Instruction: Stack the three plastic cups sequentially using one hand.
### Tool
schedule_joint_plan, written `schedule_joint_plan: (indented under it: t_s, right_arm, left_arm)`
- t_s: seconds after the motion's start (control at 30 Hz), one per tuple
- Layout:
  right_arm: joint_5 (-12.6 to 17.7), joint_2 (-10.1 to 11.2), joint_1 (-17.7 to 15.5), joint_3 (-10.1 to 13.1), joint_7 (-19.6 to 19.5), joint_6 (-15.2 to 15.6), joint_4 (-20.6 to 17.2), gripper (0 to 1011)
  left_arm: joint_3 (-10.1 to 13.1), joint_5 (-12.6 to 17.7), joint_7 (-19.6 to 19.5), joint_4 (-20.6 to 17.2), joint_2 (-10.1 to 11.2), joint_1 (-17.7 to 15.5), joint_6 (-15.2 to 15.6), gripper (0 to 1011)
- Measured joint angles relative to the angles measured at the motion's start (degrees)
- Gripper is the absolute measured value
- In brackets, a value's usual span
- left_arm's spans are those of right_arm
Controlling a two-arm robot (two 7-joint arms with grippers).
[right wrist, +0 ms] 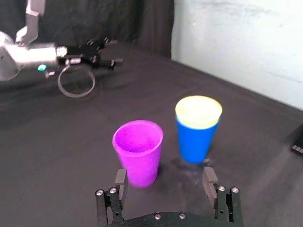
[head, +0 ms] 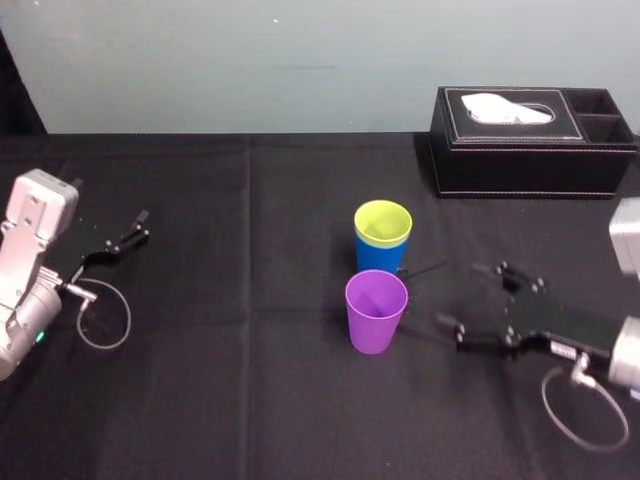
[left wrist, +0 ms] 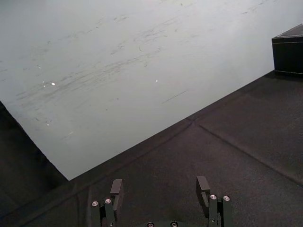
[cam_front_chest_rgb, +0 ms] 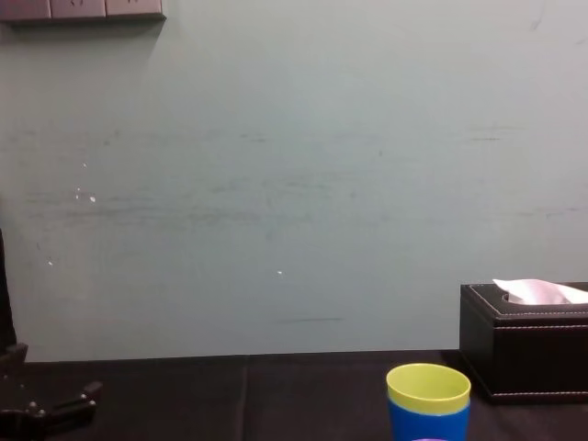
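My gripper will stack the purple cup, which will sink nearly to its rim, as only the yellow-green cup's top band shows above the blue cup.
The yellow-green cup sits nested inside the blue cup near the middle of the black table. The purple cup stands upright just in front of them, apart from the pair. My right gripper is open, low over the table, to the right of the purple cup, touching nothing. In the right wrist view its fingertips frame the purple cup and the blue cup ahead. My left gripper is parked at the far left, open and holding nothing.
A black leather tissue box stands at the back right against the pale wall. Black cloth covers the table. Cable loops hang from both wrists, one on the left and one on the right.
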Motion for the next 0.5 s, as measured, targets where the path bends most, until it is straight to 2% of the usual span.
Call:
schedule_joint_plan:
  t_s: [0.07,0.2,0.5]
  right_arm:
    - [-0.5,0.4,-1.7,0.2,0.4,-0.7,-0.3,1004]
    - [-0.6,0.0,-2.6,0.1,0.8,-0.7,-0.3,1004]
    - [-2.7,-3.3,-1.3,-2.0,0.3,0.9,1.5,1004]
  left_arm:
    - [0.0,0.0,0.0,0.0,0.0,0.0,0.0,1011]
    - [0.0,0.0,0.0,0.0,0.0,0.0,0.0,1011]
    - [0.0,0.0,0.0,0.0,0.0,0.0,0.0,1011]
